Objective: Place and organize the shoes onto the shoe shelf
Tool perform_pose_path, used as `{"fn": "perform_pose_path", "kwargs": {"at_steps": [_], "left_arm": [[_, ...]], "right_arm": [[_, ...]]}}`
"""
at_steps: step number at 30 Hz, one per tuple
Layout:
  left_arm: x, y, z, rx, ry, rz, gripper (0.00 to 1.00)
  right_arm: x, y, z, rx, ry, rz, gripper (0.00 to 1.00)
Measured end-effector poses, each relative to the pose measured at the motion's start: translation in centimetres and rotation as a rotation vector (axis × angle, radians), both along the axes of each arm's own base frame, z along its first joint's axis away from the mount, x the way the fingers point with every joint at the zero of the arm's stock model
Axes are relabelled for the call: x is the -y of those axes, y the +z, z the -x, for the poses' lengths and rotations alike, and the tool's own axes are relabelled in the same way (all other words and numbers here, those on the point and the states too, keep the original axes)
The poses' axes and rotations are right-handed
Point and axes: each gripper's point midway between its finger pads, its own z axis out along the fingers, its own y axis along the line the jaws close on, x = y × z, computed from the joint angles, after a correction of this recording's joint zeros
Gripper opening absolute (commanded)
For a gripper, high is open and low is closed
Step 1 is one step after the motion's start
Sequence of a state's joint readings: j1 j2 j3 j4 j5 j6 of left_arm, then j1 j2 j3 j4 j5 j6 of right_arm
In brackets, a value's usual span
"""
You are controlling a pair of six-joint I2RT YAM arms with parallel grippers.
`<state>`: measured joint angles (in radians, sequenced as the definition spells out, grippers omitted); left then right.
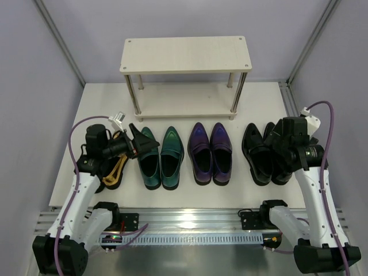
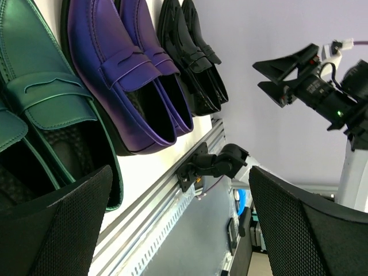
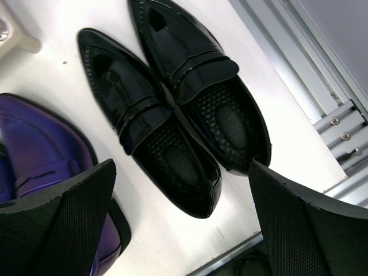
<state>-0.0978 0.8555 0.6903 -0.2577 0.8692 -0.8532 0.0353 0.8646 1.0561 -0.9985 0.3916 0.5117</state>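
Note:
The black shoes lie side by side with inner walls together (image 3: 194, 133), so the robot's right gripper should keep going down until its fingers straddle both walls (image 3: 185, 119), and then close.
The shoe shelf (image 1: 185, 54) stands at the back with both boards bare. Four pairs lie in a row in front of it: gold (image 1: 114, 172), mostly hidden under my left arm, teal (image 1: 161, 158), purple (image 1: 211, 154) and black (image 1: 257, 158). My left gripper (image 1: 137, 141) is open and empty, raised over the left teal shoe and pointing right. Its wrist view shows teal (image 2: 46, 109), purple (image 2: 126, 75) and black (image 2: 195, 57) shoes beyond its gripper (image 2: 178, 230). My right gripper (image 1: 275, 137) is open and empty above the black pair (image 3: 172, 115), with its gripper (image 3: 181, 224) over the heels.
A grey slotted rail (image 1: 190, 221) runs along the table's near edge. Grey walls close the left, back and right. A shelf foot (image 3: 11, 34) and a purple shoe (image 3: 40, 149) show at the left of the right wrist view.

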Motion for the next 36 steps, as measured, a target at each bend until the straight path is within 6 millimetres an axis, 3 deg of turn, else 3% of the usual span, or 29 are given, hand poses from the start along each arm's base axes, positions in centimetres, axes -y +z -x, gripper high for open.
{"fn": "perform_pose_path", "kwargs": {"at_steps": [8, 12, 21, 23, 30, 31, 33, 36], "left_arm": [[0.1, -0.2, 0.3, -0.004, -0.014, 0.002, 1.0], [0.0, -0.4, 0.5, -0.004, -0.017, -0.007, 1.0], [-0.1, -0.3, 1.4, 0.017, -0.026, -0.025, 1.0], [-0.1, -0.3, 1.5, 0.019, -0.027, -0.027, 1.0], [-0.2, -0.5, 1.8, 0.022, -0.033, -0.038, 1.0], [-0.2, -0.5, 1.8, 0.022, -0.033, -0.039, 1.0], [-0.2, -0.6, 1.9, 0.019, -0.034, -0.041, 1.0], [-0.3, -0.7, 1.9, 0.014, -0.033, -0.043, 1.0]], "right_arm": [[1.8, -3.7, -1.3, -0.162, -0.08, 0.076, 0.97], [2.1, -6.5, -2.5, -0.265, -0.075, 0.066, 0.98], [0.9, -11.0, -2.9, -0.354, -0.01, 0.002, 1.0], [0.6, -11.9, -3.0, -0.36, -0.002, -0.01, 0.95], [-0.2, -15.3, -3.8, -0.41, 0.025, -0.054, 0.62], [-0.3, -15.4, -3.9, -0.409, 0.032, -0.059, 0.49], [-0.4, -15.6, -4.0, -0.405, 0.04, -0.066, 0.33], [-0.1, -15.6, -3.4, -0.424, 0.045, -0.058, 0.17]]}}
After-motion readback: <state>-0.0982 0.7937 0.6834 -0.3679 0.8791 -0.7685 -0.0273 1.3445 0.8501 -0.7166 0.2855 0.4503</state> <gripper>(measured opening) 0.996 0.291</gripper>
